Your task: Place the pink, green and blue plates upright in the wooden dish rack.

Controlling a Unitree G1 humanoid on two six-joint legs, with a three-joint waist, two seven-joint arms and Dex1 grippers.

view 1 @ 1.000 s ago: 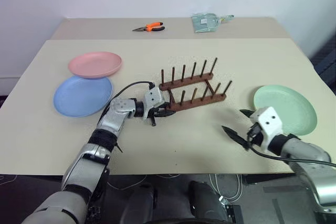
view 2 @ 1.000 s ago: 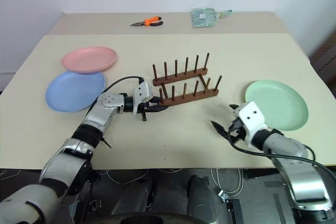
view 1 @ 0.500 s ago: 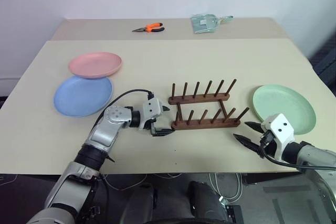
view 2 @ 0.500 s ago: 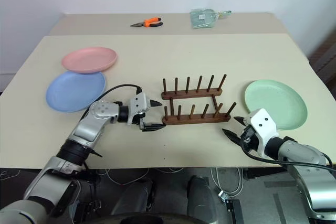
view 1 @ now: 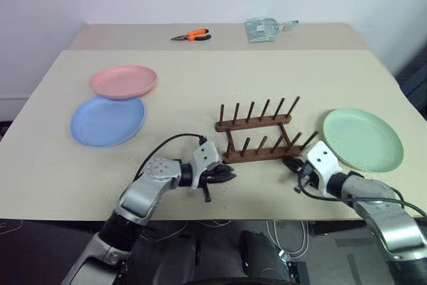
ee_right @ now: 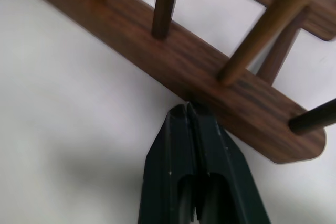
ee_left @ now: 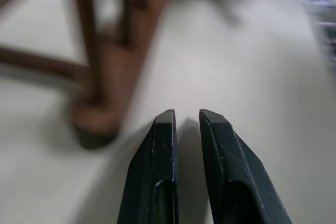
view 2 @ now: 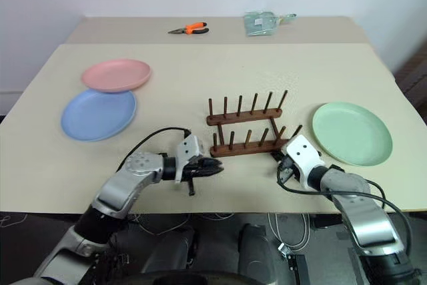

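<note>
The wooden dish rack (view 1: 253, 123) stands at a slant to the table's front edge. Next, I push its front rail (view 1: 263, 154) back and square with my right gripper before the plates go in.
The wooden dish rack (view 1: 260, 135) stands empty at mid-table, its rails running along the table's front edge. The pink plate (view 1: 123, 81) lies flat at the far left, its rim over the blue plate (view 1: 108, 120) just in front of it. To the right of the rack the green plate (view 1: 363, 138) lies flat. My left gripper (view 1: 227, 177) sits low by the rack's near left corner (ee_left: 100, 114), fingers almost together with nothing between them. At the rack's near right end my right gripper (view 1: 290, 165) is shut, its tips (ee_right: 188, 106) against the front rail (ee_right: 210, 72).
Orange-handled pliers (view 1: 190, 35) and a clear plastic packet (view 1: 263, 28) lie on the far table section. The table's front edge (view 1: 267, 215) runs just behind both grippers.
The rack was swung from skewed to square with the table edge and shifted right. The left gripper drew back toward the front edge and closed. The right gripper moved in to the rack and shut.
</note>
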